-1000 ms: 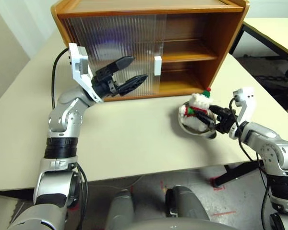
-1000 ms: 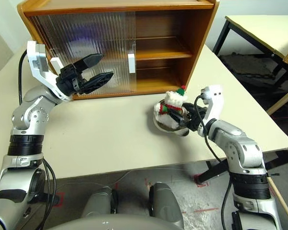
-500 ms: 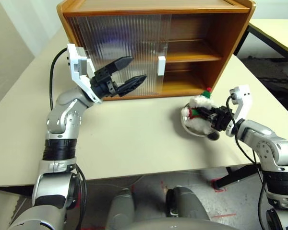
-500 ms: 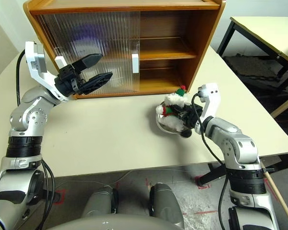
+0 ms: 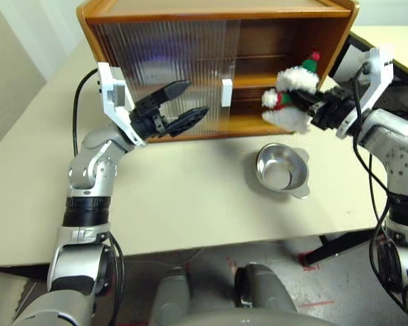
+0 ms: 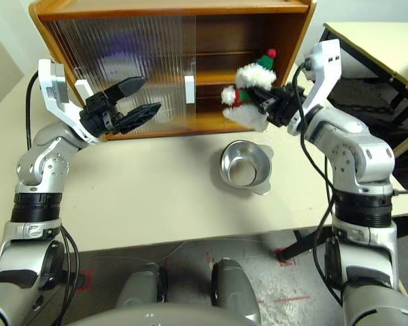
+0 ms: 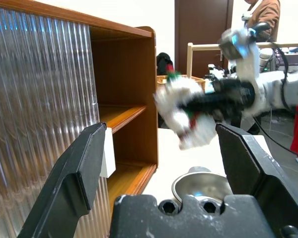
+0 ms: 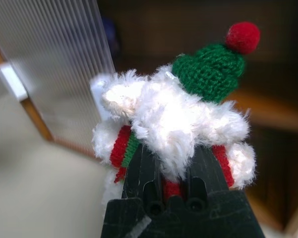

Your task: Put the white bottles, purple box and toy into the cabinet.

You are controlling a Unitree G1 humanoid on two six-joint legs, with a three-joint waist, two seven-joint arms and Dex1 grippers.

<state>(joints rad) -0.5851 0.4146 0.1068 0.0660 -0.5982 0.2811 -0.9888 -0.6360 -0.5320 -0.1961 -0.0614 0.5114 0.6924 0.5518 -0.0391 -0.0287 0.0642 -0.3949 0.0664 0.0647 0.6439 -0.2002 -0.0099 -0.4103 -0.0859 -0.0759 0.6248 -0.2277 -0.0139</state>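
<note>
I keep moving the toy inside with my right gripper, as it hangs upright before the cabinet's open half (image 5: 264, 49), until it sits on the inner shelf (image 5: 252, 82), and then let go.
The toy (image 5: 292, 95), a fluffy white plush with a green hat and a red-green scarf, hangs in the air with my right gripper (image 5: 304, 103) shut on its body. It is level with the inner shelf, just before the open right half of the orange-brown cabinet (image 5: 217, 13). My left gripper (image 5: 196, 97) is open and empty in front of the ribbed sliding doors (image 5: 163, 61), left of a white handle (image 5: 225, 92). The white bottles and the purple box are hidden; a faint purplish blur shows through the doors.
An empty steel bowl (image 5: 280, 170) sits on the cream table (image 5: 190, 197) below the toy, in front of the cabinet. A second table (image 5: 394, 37) stands at the far right. In the left wrist view a person (image 7: 265, 12) is in the background.
My right gripper has lifted the toy out of the steel bowl, up and toward the cabinet's open side. The left arm has kept still.
</note>
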